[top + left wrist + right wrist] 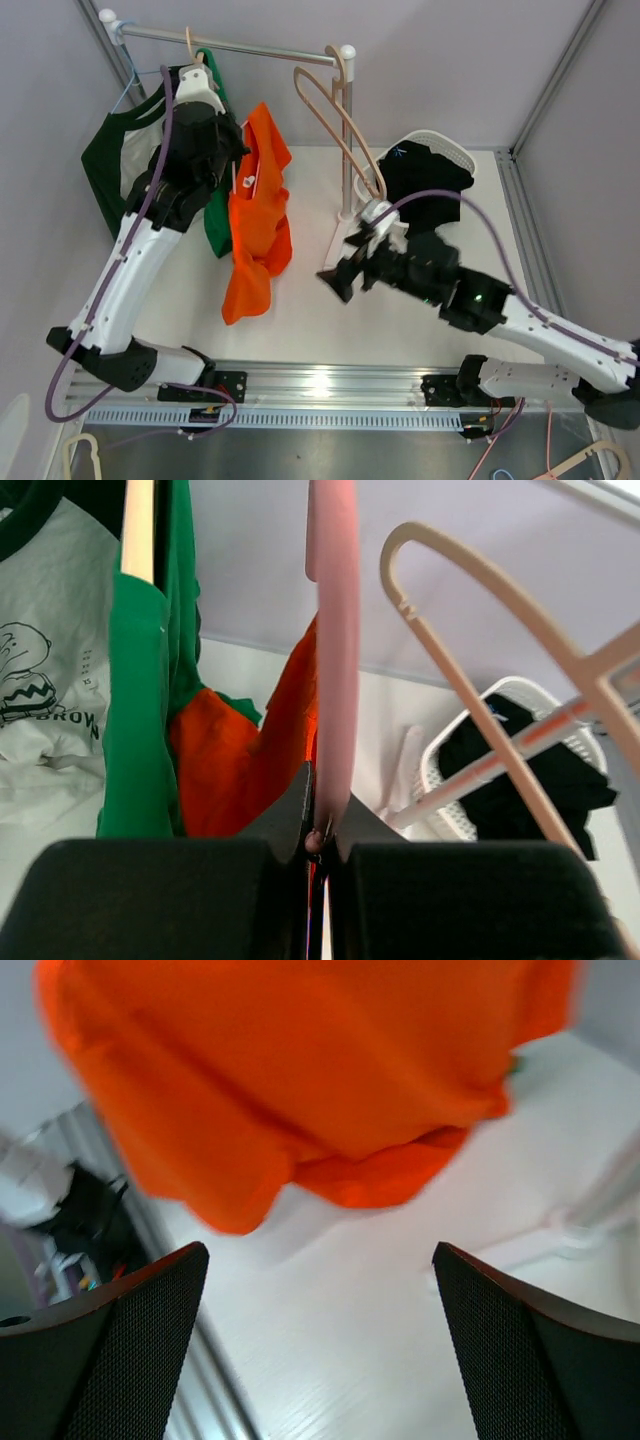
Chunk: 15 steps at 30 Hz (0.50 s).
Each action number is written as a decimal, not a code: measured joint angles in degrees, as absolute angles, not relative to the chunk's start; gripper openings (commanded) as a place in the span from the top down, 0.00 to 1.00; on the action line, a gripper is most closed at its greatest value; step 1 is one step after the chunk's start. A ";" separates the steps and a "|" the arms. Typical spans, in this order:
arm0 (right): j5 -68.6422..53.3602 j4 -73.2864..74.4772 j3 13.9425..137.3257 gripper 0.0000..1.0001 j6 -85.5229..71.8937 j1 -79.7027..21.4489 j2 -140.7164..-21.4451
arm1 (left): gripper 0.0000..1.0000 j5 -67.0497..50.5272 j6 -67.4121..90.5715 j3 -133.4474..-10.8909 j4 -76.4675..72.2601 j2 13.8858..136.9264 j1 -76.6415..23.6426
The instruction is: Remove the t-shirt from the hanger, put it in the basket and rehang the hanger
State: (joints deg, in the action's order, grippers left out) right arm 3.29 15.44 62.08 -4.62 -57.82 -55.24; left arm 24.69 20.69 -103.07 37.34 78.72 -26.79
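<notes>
The orange t-shirt [260,220] hangs loose from the pink hanger [235,172], which is upright, so the t-shirt will slide off in one piece when I pull its hem.
An orange t-shirt [262,220] hangs in front of the rail, its lower end drooping to the table. It also shows in the left wrist view [225,770] and fills the top of the right wrist view [300,1070]. Its pink hanger [335,630] runs upright between the fingers of my left gripper [322,795], which is shut on it. From above, that left gripper [235,150] sits at the shirt's upper left edge. My right gripper [335,283] hovers well above the table to the right of the shirt, open and empty [320,1260], facing its hem.
A metal rail [230,42] carries a green shirt [215,215] and a dark green and white shirt [115,160]. Empty beige hangers [335,120] hang near the rack post [347,150]. A white basket [455,155] holds a black garment [425,180].
</notes>
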 measured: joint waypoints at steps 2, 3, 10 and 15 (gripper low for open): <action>5.80 12.53 60.99 0.01 -3.22 -65.25 -58.70 | 0.99 26.81 21.63 -103.07 37.52 76.86 -28.49; 7.33 10.66 60.53 0.00 -2.74 -68.40 -60.88 | 0.99 27.57 22.11 -103.02 37.50 76.01 -29.32; 12.71 -3.68 58.96 0.00 -1.26 -76.49 -74.00 | 0.99 31.59 25.10 -98.72 37.04 71.55 -31.22; 12.51 -10.22 60.82 0.01 -1.17 -77.41 -79.05 | 0.99 33.36 26.09 -97.23 37.74 71.64 -32.23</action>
State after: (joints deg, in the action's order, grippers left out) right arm 12.51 -10.22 60.82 -1.17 -77.41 -79.05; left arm 33.36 26.09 -97.23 37.74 71.64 -32.23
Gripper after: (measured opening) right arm 0.993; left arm 0.036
